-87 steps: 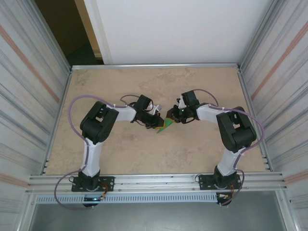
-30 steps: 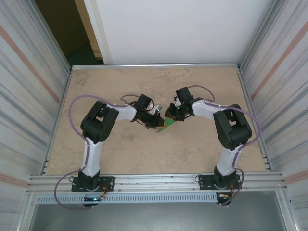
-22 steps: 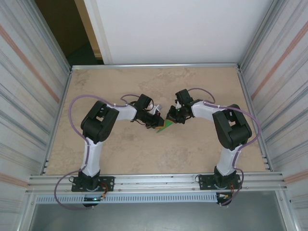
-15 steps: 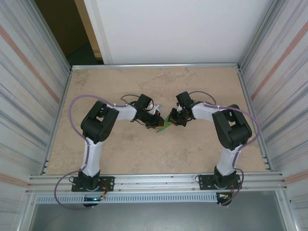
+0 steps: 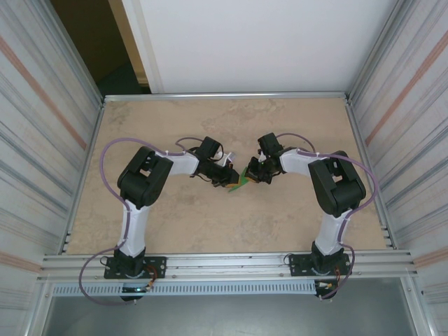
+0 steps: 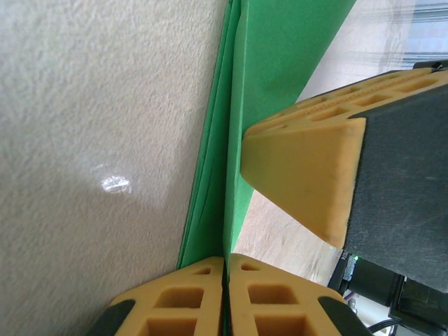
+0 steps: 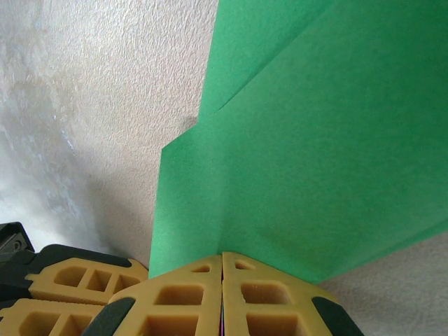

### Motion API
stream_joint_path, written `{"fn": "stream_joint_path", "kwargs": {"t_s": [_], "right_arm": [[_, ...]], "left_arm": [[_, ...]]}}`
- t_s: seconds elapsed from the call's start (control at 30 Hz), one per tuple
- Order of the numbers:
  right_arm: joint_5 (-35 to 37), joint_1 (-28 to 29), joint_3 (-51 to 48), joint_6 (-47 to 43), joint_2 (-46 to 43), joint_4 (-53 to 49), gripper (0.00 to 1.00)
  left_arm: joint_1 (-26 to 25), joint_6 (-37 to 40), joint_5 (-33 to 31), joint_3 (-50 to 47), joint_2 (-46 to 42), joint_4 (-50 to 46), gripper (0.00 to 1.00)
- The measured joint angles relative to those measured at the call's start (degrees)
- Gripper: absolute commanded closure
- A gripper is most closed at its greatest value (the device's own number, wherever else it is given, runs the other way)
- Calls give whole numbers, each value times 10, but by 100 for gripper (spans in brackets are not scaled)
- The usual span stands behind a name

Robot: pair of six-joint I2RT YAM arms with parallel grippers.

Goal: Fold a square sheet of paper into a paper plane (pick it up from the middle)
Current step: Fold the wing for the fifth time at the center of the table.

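Observation:
I should next press the flap down flat onto the layers with the closed fingers of my left gripper, because the green paper's raised flap (image 6: 236, 147) stands apart from the folded layers (image 6: 206, 217) next to it.
The square sheet of paper (image 5: 242, 180) is bright green, folded into layers, and held up on edge at mid-table between the two grippers. My left gripper (image 5: 232, 180) is shut on its folded edge; in the left wrist view the paper (image 6: 273, 63) runs up from the closed fingertips (image 6: 225, 260). My right gripper (image 5: 251, 173) is shut with no paper between its fingers, and its yellow finger (image 6: 308, 175) lies against the sheet. In the right wrist view the layered paper (image 7: 315, 161) spreads upward from the closed tips (image 7: 222, 257), with the left gripper's fingers (image 7: 63, 287) at the lower left.
The beige table (image 5: 175, 224) is bounded by an aluminium rail (image 5: 224, 96) at the back and striped side walls. Both arms reach in from the near edge and meet at the middle. Open tabletop lies all round the grippers.
The right gripper slid a little down and left toward the left gripper and pressed its shut fingertips against the paper. The sheet now looks narrower from above. The left arm stayed put.

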Motion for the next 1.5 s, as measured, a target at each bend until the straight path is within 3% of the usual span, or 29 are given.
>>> {"fn": "stream_joint_path", "kwargs": {"t_s": [0.17,0.33,0.53,0.83,1.5], "right_arm": [[-2,-2,0,-3,0,0,91],[-6,-5,0,-17,0,-2,91],[-11,-8,0,-27,0,-4,90],[-11,-8,2,-30,1,-6,91],[-11,-8,20,-30,10,-32,91]], "left_arm": [[2,1,-4,-13,-16,5,79],[19,1,-50,-47,-65,-24,70],[24,2,-84,-63,-125,-21,77],[-43,10,-111,-48,-121,-4,89],[-50,33,-140,2,-62,-73,91]]}}
